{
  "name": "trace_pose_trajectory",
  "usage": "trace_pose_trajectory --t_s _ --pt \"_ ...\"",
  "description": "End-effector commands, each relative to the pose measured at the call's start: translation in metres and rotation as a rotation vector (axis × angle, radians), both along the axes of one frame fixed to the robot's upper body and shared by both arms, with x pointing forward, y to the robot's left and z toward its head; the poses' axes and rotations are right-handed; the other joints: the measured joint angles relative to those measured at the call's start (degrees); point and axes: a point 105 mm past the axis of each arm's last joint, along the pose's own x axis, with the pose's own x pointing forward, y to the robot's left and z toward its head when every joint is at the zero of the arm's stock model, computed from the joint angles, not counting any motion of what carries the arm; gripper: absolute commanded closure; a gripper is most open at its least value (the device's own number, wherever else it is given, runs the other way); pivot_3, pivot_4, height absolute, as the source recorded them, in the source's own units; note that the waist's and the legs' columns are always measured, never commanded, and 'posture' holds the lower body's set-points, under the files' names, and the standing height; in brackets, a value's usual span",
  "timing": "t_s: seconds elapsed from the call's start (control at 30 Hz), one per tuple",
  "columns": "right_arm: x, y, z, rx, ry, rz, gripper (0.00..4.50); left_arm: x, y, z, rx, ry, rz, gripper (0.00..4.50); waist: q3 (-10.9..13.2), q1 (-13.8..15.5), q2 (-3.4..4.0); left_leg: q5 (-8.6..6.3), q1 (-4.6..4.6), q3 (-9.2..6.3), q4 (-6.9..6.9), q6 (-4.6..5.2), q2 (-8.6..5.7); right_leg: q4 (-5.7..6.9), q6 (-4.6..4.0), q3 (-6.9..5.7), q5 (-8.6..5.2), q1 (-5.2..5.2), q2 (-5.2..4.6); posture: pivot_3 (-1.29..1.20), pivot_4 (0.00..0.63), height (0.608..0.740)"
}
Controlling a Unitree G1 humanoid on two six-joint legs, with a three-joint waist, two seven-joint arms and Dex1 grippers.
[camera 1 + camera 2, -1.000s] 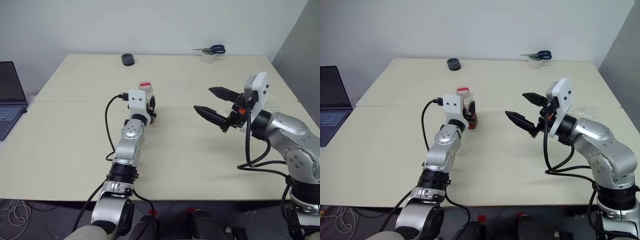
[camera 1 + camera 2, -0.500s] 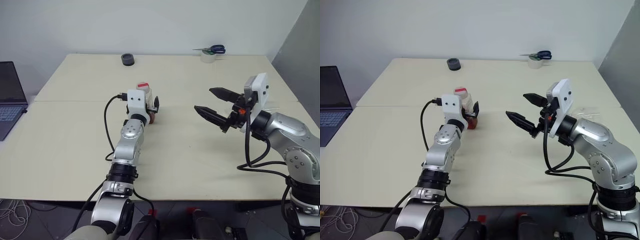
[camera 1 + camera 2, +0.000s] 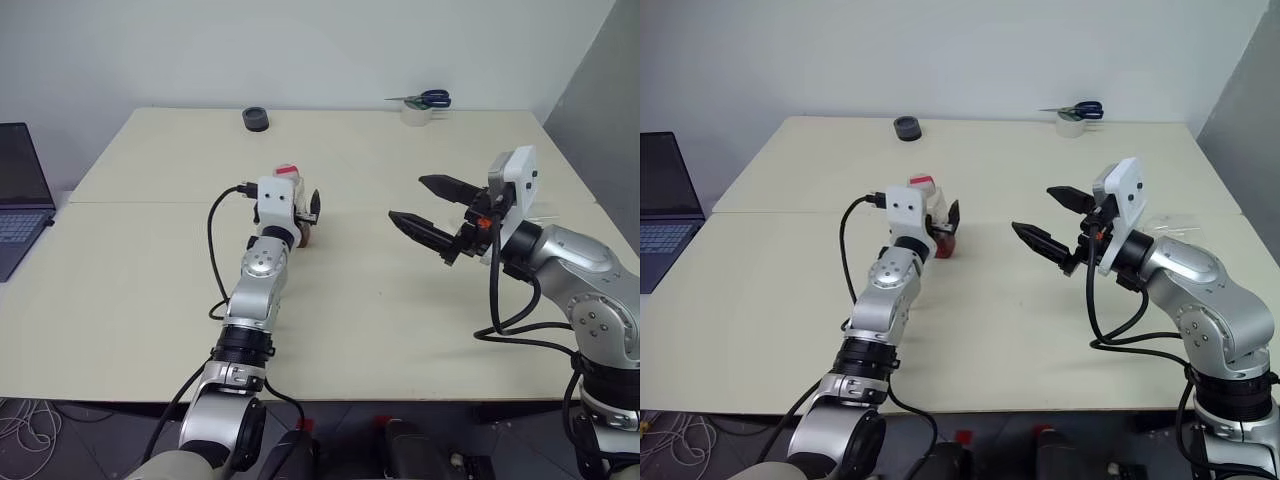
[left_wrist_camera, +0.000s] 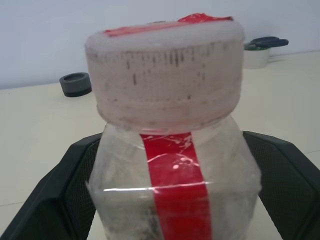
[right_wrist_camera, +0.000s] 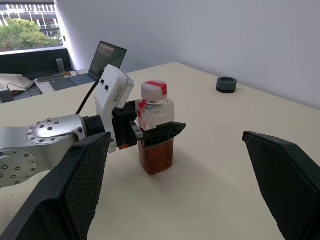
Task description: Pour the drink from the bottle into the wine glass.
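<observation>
Vertical ridges run around the bottle's white cap (image 4: 167,75) above a lower ring (image 4: 167,116), so the cap will unscrew upward and leave that ring behind when the robot turns it.
The bottle (image 5: 156,115), clear plastic with a white cap and a red label strip, stands upright on the table (image 3: 360,300) left of centre. The reddish-amber drink (image 5: 156,152) fills its lower part. My left gripper (image 5: 157,131) is open, one finger on each side of the bottle's body, with gaps showing beside the bottle (image 4: 170,125) in the left wrist view. My right gripper (image 3: 406,198) hovers open and empty above the table, to the right of the bottle and pointing towards it. The wine glass is hidden.
A laptop (image 3: 20,190) sits off the table's left edge. At the far edge are a black tape roll (image 3: 256,119) and a white tape roll (image 3: 415,112) with scissors (image 3: 432,98) on it. A faint clear glint (image 3: 1168,228) lies behind my right wrist.
My left gripper's fingers have spread apart, letting go of the bottle, which stays upright on the table. The right arm has not moved.
</observation>
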Motion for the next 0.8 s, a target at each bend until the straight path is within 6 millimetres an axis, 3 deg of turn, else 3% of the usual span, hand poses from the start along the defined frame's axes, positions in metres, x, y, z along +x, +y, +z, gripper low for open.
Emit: trace_pose_trajectory --t_s 0.03,0.33,0.43,0.63,0.8 --pt "-0.0058 0.0016 0.0123 0.007 -0.062 0.009 0.0 -0.003 -0.0051 0.0275 0.008 -0.103 -0.018 0.05 0.0 0.0 0.0 0.0 0.0 0.0 0.0 0.0 0.0 0.0 0.0 0.0 0.0 0.0 0.0 0.0 0.15 0.74" --pt "-0.0059 0.0009 0.0123 0.008 -0.061 0.006 0.0 -0.0019 -0.0058 0.0256 -0.005 -0.091 -0.02 0.05 0.0 0.0 0.0 0.0 0.0 0.0 0.0 0.0 0.0 0.0 0.0 0.0 0.0 0.0 0.0 0.0 0.15 0.74" --pt "-0.0062 0.0006 0.012 0.007 -0.06 0.007 0.0 -0.0023 -0.0063 0.0257 -0.016 -0.093 -0.024 0.68 0.0 0.0 0.0 0.0 0.0 0.0 0.0 0.0 0.0 0.0 0.0 0.0 0.0 0.0 0.0 0.0 0.15 0.74" --pt "-0.0068 0.0008 0.0117 0.005 -0.06 0.009 0.0 -0.0026 -0.0062 0.0252 -0.027 -0.092 -0.026 2.57 0.0 0.0 0.0 0.0 0.0 0.0 0.0 0.0 0.0 0.0 0.0 -0.01 0.0 0.0 0.0 0.0 0.15 0.74" --pt "-0.0061 0.0012 0.0123 0.004 -0.062 0.009 0.0 -0.002 -0.0037 0.0215 -0.038 -0.076 -0.019 2.77 0.0 0.0 0.0 0.0 0.0 0.0 0.0 0.0 0.0 0.0 0.0 0.0 0.0 0.0 0.0 0.0 0.15 0.74"
